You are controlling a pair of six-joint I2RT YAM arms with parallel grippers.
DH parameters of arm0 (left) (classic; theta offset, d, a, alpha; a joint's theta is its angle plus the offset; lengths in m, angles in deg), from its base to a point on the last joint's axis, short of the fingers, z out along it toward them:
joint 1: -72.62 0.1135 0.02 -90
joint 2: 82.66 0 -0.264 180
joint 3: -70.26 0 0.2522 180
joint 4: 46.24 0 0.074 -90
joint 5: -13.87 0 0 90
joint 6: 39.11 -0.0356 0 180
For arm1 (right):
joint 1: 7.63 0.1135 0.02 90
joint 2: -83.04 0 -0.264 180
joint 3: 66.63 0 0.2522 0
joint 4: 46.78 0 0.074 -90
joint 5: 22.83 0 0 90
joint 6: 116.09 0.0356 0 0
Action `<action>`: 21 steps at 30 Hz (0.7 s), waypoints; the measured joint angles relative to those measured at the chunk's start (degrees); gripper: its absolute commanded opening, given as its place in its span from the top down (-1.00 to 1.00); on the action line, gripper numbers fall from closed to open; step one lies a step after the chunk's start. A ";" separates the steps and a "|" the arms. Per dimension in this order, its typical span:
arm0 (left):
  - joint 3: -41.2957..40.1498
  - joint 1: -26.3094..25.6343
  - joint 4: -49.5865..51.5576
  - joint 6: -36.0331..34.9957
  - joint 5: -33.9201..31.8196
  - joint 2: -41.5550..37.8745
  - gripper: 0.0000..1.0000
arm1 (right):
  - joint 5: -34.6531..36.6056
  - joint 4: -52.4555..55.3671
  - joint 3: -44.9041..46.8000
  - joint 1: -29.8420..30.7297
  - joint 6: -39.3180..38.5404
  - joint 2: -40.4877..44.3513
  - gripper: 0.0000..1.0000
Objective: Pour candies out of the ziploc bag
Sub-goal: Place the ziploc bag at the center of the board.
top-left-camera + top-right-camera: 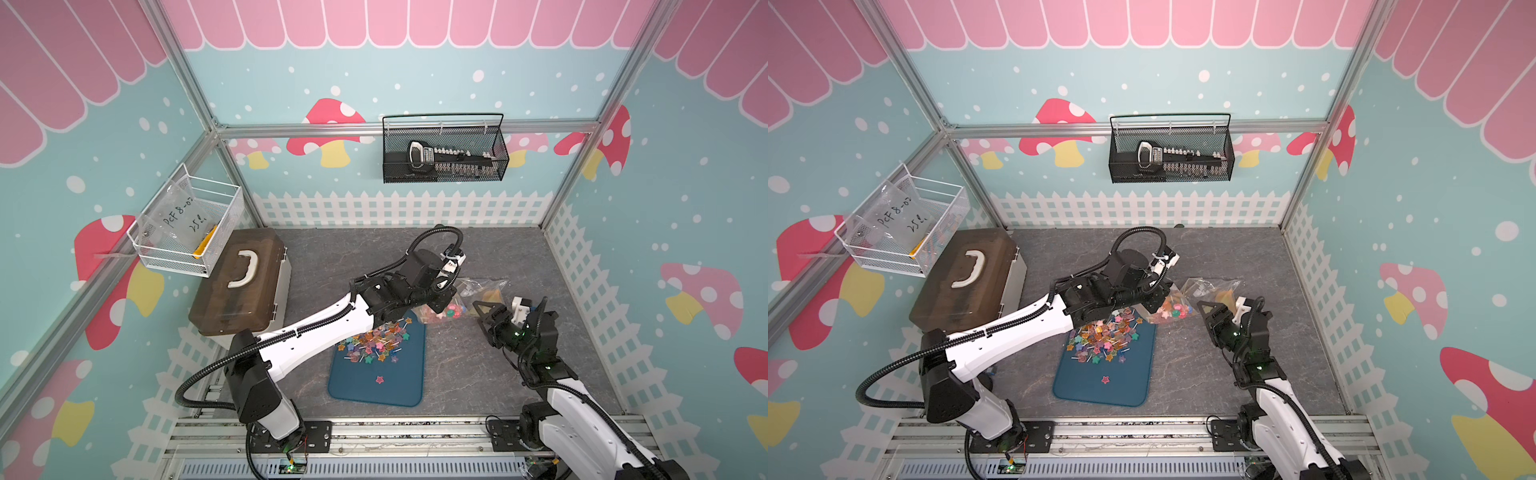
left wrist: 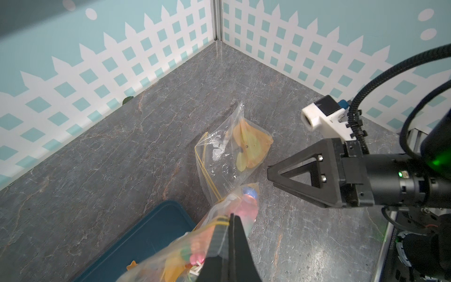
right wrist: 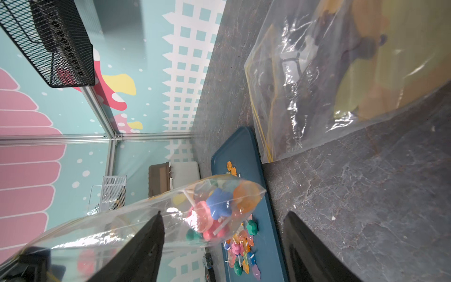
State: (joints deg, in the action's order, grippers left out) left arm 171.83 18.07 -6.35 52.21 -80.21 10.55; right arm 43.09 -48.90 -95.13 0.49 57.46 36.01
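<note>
I can see the ziploc bag's candy-filled end [image 1: 1178, 310] hanging loose past the blue tray's edge. Next, I move my right gripper in and close it near that end [image 3: 249, 196] before I pour more.
The ziploc bag [image 1: 441, 312] is clear and still holds some candies; it hangs tilted over the far right corner of the blue tray [image 1: 374, 392]. My left gripper [image 2: 231, 216] is shut on the bag [image 2: 185, 246]. Many loose candies [image 1: 374, 340] lie heaped on the tray's far half, and both top views show the pile [image 1: 1104, 336]. My right gripper [image 3: 224, 212] is open just to the right of the bag, whose candy-filled end [image 3: 219, 207] hangs in front of the spread jaws. Whether a finger touches the plastic I cannot tell.
A second clear bag [image 1: 486, 291] with yellow-orange contents lies flat on the table behind the right gripper. A brown toolbox [image 1: 241, 282] stands at the left, under a white wire basket [image 1: 187, 228]. A black mesh basket [image 1: 444, 149] hangs on the back wall.
</note>
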 measured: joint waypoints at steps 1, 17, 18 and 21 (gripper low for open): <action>0.24 0.00 0.04 0.00 0.00 0.00 1.00 | -0.20 -0.46 0.00 0.00 0.90 -0.98 -0.50; 3.41 -0.76 -0.02 1.53 0.87 1.97 1.00 | -3.02 -12.90 -0.02 -0.22 14.58 -10.75 -0.49; 3.61 -0.98 -0.02 1.55 0.87 2.29 1.00 | -3.02 -13.66 -0.02 -0.22 15.21 -10.75 -0.48; 4.09 -1.55 0.02 1.57 0.87 2.99 1.00 | -2.97 -15.58 -0.02 -0.22 16.70 -10.75 -0.46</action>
State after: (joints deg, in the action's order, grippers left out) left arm 175.92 16.52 -6.33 53.78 -79.33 13.55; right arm 40.12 -64.48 -95.16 0.27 74.16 25.26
